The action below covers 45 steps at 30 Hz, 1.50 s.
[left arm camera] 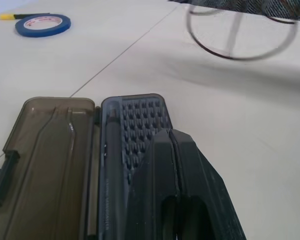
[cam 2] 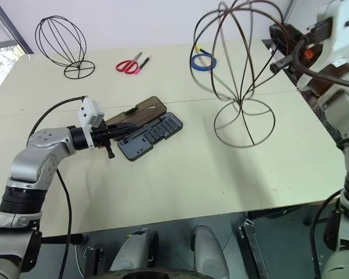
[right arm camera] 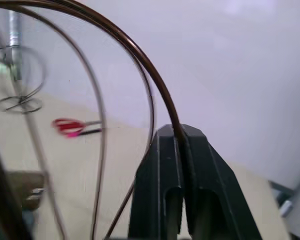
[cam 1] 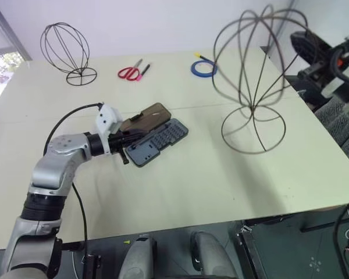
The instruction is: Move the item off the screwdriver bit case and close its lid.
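The wire cage's ring base hangs low and clear of the case, so the robot's right gripper should keep moving it toward the table's side edge until it stands flat.
The screwdriver bit case lies on the table with its rows of bits showing. Its smoky-brown lid is folded open flat behind it. My left gripper is shut and empty, its tips low over the case's near end. The item, a large brown wire cage, is off the case and to its right. It is tilted, and its ring base is low over the table. My right gripper is shut on one of the cage's upper wires, up at the right.
At the far left of the table stands a black wire stand. Red scissors and a blue tape roll lie along the back. Dark equipment crowds the table's right edge.
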Available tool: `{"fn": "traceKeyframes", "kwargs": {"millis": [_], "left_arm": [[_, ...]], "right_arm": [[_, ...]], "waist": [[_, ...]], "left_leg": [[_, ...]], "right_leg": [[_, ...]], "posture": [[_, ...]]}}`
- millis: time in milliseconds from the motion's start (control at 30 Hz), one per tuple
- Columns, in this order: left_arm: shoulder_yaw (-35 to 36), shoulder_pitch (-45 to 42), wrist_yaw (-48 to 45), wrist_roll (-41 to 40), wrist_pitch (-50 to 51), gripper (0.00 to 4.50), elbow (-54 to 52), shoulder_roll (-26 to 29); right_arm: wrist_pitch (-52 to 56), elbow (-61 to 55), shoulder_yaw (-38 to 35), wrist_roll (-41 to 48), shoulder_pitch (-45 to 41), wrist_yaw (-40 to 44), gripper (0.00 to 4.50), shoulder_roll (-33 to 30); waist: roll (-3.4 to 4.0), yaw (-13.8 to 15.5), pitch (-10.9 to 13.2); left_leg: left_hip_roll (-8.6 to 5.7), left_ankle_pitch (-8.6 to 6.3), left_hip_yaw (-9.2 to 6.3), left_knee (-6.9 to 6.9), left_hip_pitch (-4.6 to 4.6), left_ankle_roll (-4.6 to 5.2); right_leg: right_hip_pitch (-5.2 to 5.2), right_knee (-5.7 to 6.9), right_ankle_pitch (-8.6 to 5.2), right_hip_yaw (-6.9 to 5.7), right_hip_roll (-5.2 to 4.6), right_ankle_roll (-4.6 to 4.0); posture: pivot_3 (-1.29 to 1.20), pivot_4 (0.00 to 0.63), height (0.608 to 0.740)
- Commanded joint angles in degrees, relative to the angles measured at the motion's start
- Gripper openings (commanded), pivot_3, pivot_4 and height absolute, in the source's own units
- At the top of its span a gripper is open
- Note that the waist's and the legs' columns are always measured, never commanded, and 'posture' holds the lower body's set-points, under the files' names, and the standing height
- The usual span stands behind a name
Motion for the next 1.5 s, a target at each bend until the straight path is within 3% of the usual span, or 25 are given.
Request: {"fn": "traceKeyframes", "kwargs": {"millis": [33,333,567,767,1067,1333,1367,1500], "left_arm": [[0.0,-1.0,-0.3,0.6,-1.8,0.00,0.0,-0.3],[-0.6,-0.9,0.0,1.5,-2.3,0.00,-0.1,-1.2],[-0.3,-0.1,0.7,1.5,-2.2,0.00,-0.9,-1.0],[-0.2,0.2,0.8,1.4,-2.0,0.00,-1.4,-0.7],[-0.8,-0.4,0.6,1.6,-2.0,0.00,-0.7,-1.1],[-0.9,-0.3,0.5,1.4,-1.8,0.00,-0.8,-1.3],[-0.9,-0.2,0.5,1.3,-1.8,0.00,-1.0,-1.4],[-0.7,0.3,0.7,0.9,-1.3,0.00,-1.7,-1.4]], "right_arm": [[-7.2,7.3,-1.0,-7.6,-5.6,-4.1,0.06,2.8],[-24.4,32.0,-1.9,-21.9,-12.9,-12.4,0.06,10.1],[-35.8,44.4,-5.4,-26.7,-10.7,-22.9,0.06,15.7],[-37.9,46.1,-6.6,-28.4,-7.0,-27.1,0.06,18.1],[-34.1,44.7,-6.3,-27.8,-4.9,-27.1,0.06,19.2],[-30.5,41.1,-7.2,-28.7,-3.6,-27.3,4.09,18.1],[-29.4,39.5,-7.6,-28.9,-2.8,-27.8,4.42,17.8],[-21.5,24.8,-9.5,-28.3,5.3,-28.0,4.42,17.4]], "waist": [[0.03,0.0,0.0],[0.14,-0.1,0.1],[0.18,-0.3,0.1],[0.20,-0.3,0.1],[0.19,-0.3,0.1],[0.31,-0.4,0.1],[0.31,-0.4,0.1],[0.31,0.0,0.1]], "left_leg": [[0.00,0.00,0.01,0.00,-0.02,0.00],[-0.03,0.00,0.04,-0.05,-0.03,0.00],[-0.03,0.00,0.04,-0.08,-0.04,0.00],[-0.03,0.01,0.04,-0.07,-0.01,-0.01],[-0.03,0.01,0.01,-0.04,0.09,0.00],[-0.03,0.01,0.02,-0.04,0.11,0.00],[-0.03,0.01,0.02,-0.04,0.11,0.00],[-0.03,0.01,-0.02,-0.05,0.09,0.00]], "right_leg": [[-0.01,0.00,0.00,0.00,-0.01,0.00],[-0.06,0.03,0.02,0.01,-0.02,0.00],[-0.09,0.09,0.02,0.02,-0.02,0.00],[-0.09,0.13,0.03,0.03,-0.02,0.00],[0.04,0.14,0.03,0.02,-0.01,0.00],[0.05,0.13,0.03,0.03,0.01,0.00],[0.05,0.14,0.03,0.03,0.01,0.00],[0.05,0.14,0.02,0.02,0.01,0.00]], "posture": [[0.00,0.150,0.740],[0.00,0.150,0.740],[0.00,0.150,0.740],[0.00,0.150,0.740],[0.00,0.150,0.740],[0.00,0.150,0.740],[0.00,0.150,0.740],[0.00,0.150,0.740]]}}
